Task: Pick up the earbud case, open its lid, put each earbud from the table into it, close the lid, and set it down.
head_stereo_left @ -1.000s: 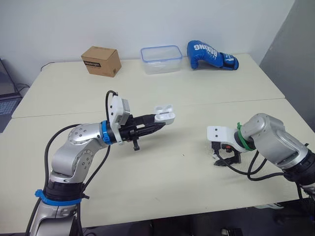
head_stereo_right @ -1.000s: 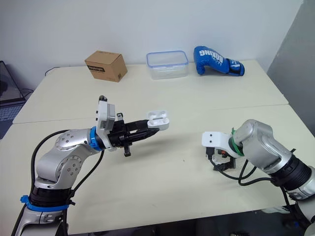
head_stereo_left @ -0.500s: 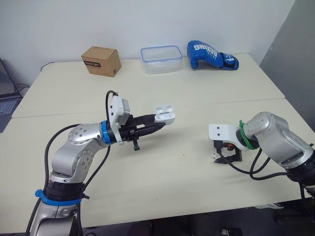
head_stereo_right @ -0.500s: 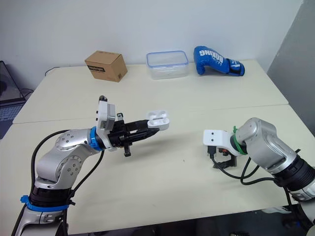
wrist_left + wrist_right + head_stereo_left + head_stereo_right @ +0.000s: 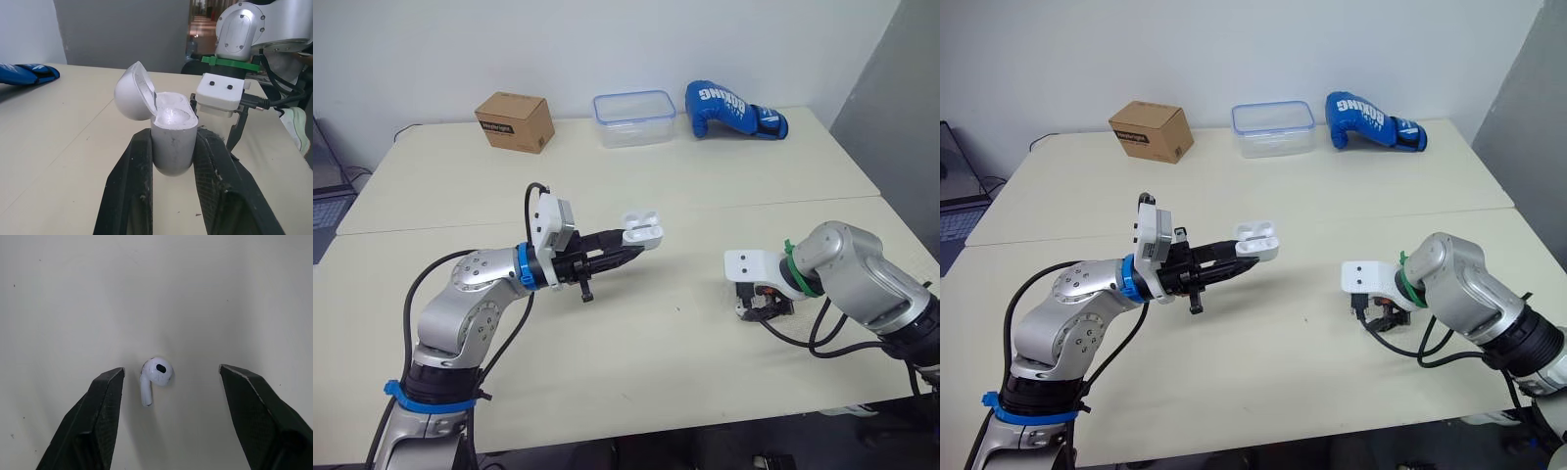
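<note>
The white earbud [image 5: 155,377] has a slim stem [image 5: 146,392] and a wide round head, so the stem should go down into the case and the head should stay in sight when the robot lowers the earbud in.
My left gripper [image 5: 639,238] is shut on the white earbud case [image 5: 168,132], holding it above the middle of the table with its lid swung open. The case [image 5: 640,228] looks empty inside. On the right, my right gripper [image 5: 171,377] points straight down at the table, open, with one white earbud [image 5: 154,377] lying on the surface between its two fingers and touching neither. In the head views the right gripper [image 5: 764,305] hovers low over that spot.
A cardboard box [image 5: 515,121], a clear plastic container with a blue rim [image 5: 633,118] and a blue boxing glove [image 5: 732,110] stand along the far edge of the table [image 5: 656,343].
My right gripper has shifted a little over the earbud and risen slightly from the table. The left gripper with the open case has barely moved.
</note>
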